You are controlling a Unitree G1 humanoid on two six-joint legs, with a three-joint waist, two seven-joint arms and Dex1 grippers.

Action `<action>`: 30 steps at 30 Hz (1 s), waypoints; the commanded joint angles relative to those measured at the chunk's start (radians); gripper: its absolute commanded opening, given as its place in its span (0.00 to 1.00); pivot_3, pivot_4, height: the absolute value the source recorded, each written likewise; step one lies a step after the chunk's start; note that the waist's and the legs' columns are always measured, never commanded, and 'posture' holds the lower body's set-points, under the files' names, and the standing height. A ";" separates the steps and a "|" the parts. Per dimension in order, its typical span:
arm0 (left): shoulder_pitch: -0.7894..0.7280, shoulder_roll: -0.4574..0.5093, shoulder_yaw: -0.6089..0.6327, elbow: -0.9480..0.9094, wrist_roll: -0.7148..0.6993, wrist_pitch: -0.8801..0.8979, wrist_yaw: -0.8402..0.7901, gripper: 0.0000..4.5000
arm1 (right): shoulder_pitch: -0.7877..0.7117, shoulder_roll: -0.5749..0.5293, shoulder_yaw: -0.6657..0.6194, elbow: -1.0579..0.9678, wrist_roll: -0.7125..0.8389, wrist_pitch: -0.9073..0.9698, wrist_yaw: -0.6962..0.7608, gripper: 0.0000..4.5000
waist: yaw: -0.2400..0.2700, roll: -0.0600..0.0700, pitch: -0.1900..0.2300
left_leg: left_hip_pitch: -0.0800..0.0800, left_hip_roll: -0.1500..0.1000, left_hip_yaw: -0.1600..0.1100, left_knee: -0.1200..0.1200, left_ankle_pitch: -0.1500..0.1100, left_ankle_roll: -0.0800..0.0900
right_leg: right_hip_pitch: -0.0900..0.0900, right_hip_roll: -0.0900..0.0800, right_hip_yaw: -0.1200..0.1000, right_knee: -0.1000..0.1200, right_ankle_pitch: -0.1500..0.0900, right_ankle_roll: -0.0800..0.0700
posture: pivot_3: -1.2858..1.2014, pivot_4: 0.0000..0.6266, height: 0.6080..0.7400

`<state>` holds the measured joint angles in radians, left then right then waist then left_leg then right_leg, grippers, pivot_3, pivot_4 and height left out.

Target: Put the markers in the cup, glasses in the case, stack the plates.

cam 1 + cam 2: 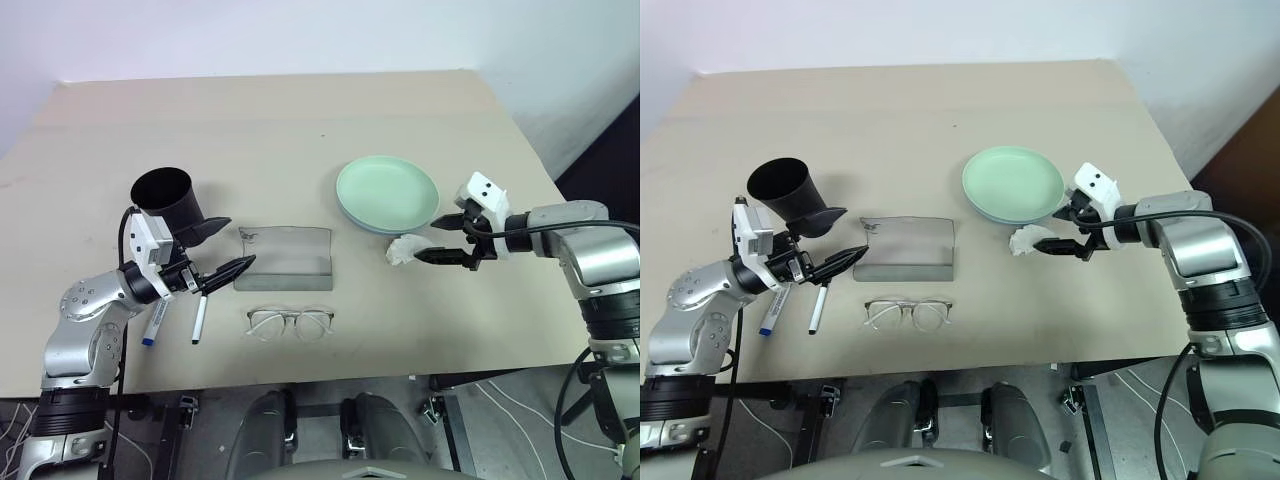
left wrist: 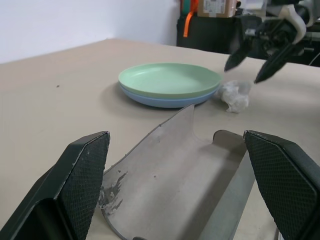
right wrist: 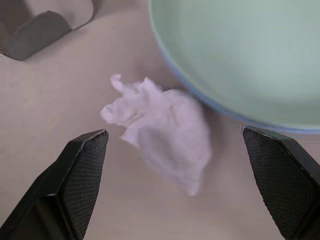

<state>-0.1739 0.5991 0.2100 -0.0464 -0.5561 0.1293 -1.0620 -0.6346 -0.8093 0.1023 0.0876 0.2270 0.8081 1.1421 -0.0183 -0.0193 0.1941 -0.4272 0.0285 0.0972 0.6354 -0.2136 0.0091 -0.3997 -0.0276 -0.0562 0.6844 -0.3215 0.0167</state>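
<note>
My gripper will lower the glasses [image 1: 291, 322], and they should settle lengthwise behind the case's front side, because they look slightly narrower than the open grey case [image 1: 285, 258].
The mint green plate [image 1: 388, 190] lies stacked on the light blue plate [image 2: 150, 100] at centre right. The grey case [image 1: 285, 257] lies open at the middle, with the glasses [image 1: 290, 322] just in front of it. The black cup [image 1: 165, 195] stands at the left. Two markers lie in front of it, one with a black cap [image 1: 199, 318] and one with a blue cap [image 1: 153, 325]. My left gripper [image 1: 240, 241] is open and empty between the cup and the case. My right gripper [image 1: 428, 241] is open beside a crumpled white tissue [image 3: 165, 130], next to the plates.
The beige table [image 1: 280, 130] has wide bare room behind the objects. Its front edge runs close below the glasses and markers. The tissue [image 1: 406, 250] touches the blue plate's near rim.
</note>
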 commanded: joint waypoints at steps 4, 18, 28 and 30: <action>-0.007 0.016 0.018 -0.030 -0.008 -0.003 0.000 1.00 | 0.021 0.028 0.013 -0.036 0.020 0.025 -0.046 1.00 | 0.003 0.000 0.000 | 0.000 0.000 0.000 0.000 0.000 0.000 | 0.000 0.000 0.000 0.000 0.000 0.000 | 0.52 0.24 0.81; 0.020 0.033 0.021 -0.067 -0.015 0.023 0.004 1.00 | 0.023 0.003 0.037 -0.023 0.012 -0.021 -0.031 0.10 | 0.003 0.000 0.000 | 0.000 0.000 0.000 0.000 0.000 0.000 | 0.000 0.000 0.000 0.000 0.000 0.000 | 0.52 0.24 0.81; 0.023 0.038 0.027 -0.055 -0.016 0.022 0.001 1.00 | -0.034 -0.011 -0.094 -0.065 0.119 -0.001 -0.028 0.01 | 0.002 0.000 0.000 | 0.000 0.000 0.000 0.000 0.000 0.000 | 0.000 0.000 0.000 0.000 0.000 0.000 | 0.52 0.24 0.81; 0.024 0.039 0.028 -0.055 -0.015 0.020 0.000 1.00 | -0.068 0.029 -0.146 -0.030 0.159 0.004 -0.066 0.01 | -0.001 0.000 0.000 | 0.000 0.000 0.000 0.000 0.000 0.000 | 0.000 0.000 0.000 0.000 0.000 0.000 | 0.52 0.24 0.81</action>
<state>-0.1443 0.6264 0.2137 -0.0810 -0.5578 0.1512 -1.0617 -0.6644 -0.7938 0.0191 0.0709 0.3431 0.8105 1.0997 -0.0193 -0.0192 0.1942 -0.4273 0.0285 0.0974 0.6352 -0.2136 0.0091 -0.3998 -0.0270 -0.0562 0.6841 -0.3215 0.0169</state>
